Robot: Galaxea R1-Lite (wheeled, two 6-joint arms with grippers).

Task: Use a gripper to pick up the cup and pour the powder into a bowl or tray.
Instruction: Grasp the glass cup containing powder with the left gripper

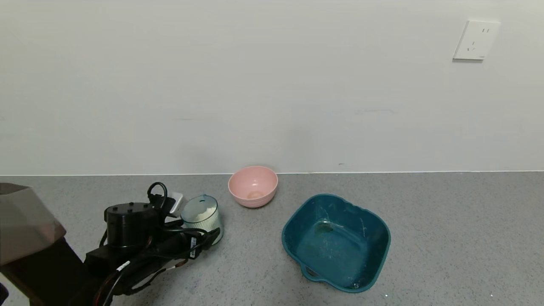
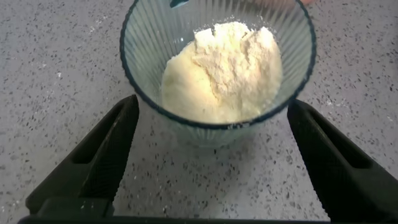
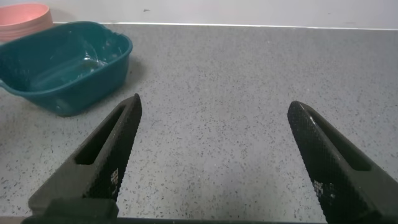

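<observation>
My left gripper is about to grasp the cup of powder (image 2: 217,78), and the powder's heap (image 2: 239,45) stands steep and lumpy. The powder should slide out in clumps when I pour and leave some behind in the cup.
The ribbed pale green cup (image 1: 203,216) stands upright on the grey counter at the left, with cream powder (image 1: 205,210) heaped inside. My left gripper (image 1: 196,233) is open and low at the cup's near side. In the left wrist view its black fingers (image 2: 106,149) flank the near part of the cup (image 2: 186,37) without touching it, and the powder (image 2: 221,68) shows clearly. The dark teal basin (image 1: 374,238) sits to the right of the cup, holding only faint powder traces. My right gripper (image 3: 214,102) is open and empty over bare counter, out of the head view.
A small pink bowl (image 1: 253,185) stands near the wall between the cup and the basin. The wall runs along the counter's far edge. In the right wrist view the basin (image 3: 62,62) and the pink bowl (image 3: 22,14) lie farther off.
</observation>
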